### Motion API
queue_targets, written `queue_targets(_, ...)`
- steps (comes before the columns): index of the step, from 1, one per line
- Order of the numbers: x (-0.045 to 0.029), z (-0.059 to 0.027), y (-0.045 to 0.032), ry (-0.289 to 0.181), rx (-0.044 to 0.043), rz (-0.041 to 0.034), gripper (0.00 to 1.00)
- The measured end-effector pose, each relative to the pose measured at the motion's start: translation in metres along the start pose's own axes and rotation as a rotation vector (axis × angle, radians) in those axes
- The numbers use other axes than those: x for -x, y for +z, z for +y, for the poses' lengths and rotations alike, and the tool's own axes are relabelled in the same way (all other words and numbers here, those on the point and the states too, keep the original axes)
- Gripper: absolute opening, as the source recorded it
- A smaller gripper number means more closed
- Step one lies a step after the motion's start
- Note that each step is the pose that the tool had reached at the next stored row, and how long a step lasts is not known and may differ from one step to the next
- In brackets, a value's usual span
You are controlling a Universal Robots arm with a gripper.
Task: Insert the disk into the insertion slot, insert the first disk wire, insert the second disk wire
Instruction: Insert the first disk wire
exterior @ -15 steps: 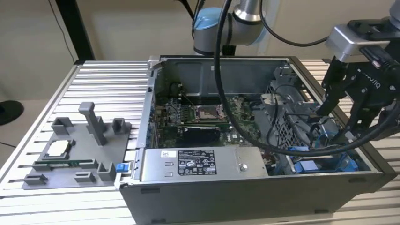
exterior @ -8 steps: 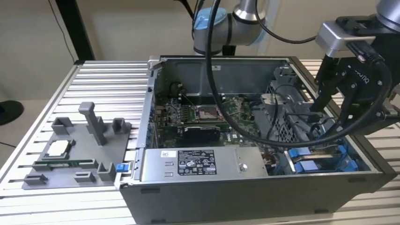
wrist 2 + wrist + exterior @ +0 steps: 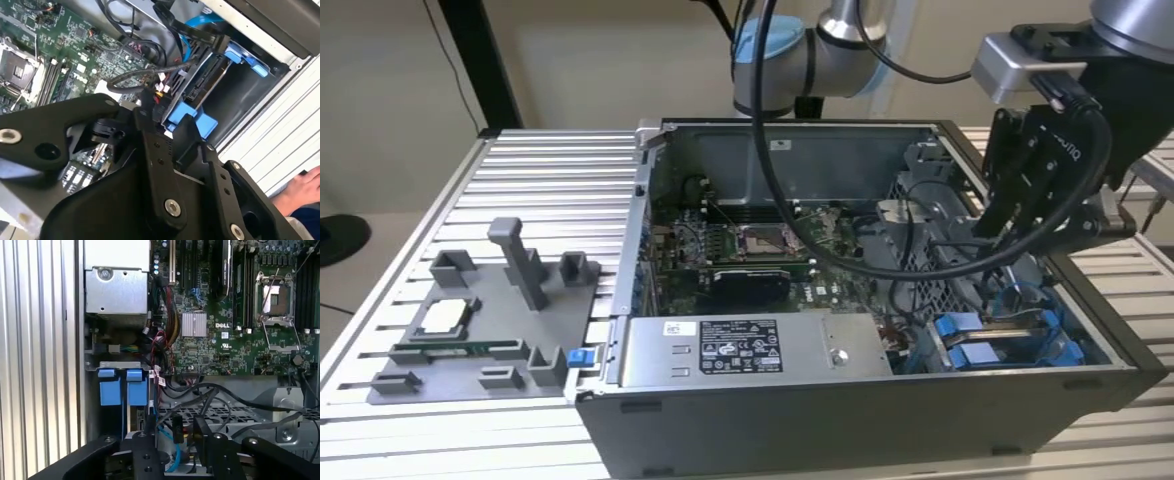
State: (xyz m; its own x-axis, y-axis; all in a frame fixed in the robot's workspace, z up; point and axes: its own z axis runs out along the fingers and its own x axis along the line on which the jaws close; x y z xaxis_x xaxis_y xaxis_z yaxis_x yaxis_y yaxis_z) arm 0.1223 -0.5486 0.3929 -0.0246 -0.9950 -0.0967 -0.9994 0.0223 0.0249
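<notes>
My gripper will make the wire bend into a loop when it pushes the wire's end toward the disk, because the black disk wire arcs loosely beside its end.
The disk sits edge-on in its bright blue frame inside the insertion slot at the case's near right corner in the exterior view. Its blue tabs show in the first wrist view. My gripper hangs over that bay, open, its black fingers a short way from the disk's end. A black wire connector with red and yellow leads lies at the disk's end, in the gap between the fingers. A blue wire runs past the bay.
The open grey case holds the motherboard and a labelled power-supply box. A grey fixture plate with parts lies at the exterior view's left. A person's hand rests on the ribbed table beside the case.
</notes>
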Motion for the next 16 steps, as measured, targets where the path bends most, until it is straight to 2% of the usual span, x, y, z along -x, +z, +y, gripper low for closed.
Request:
queue_targets(6,0.0009,0.0000,0.0009,0.000,-0.0001,0.0032,1.00)
queue_targets(12,0.0005,-0.0001,0.0050,0.000,-0.0011,0.0077,1.00)
queue_targets(13,0.0004,-0.0002,0.0055,0.000,-0.0016,0.0077,0.00)
queue_targets(16,0.0003,-0.0001,0.0058,0.000,-0.0061,0.0077,0.00)
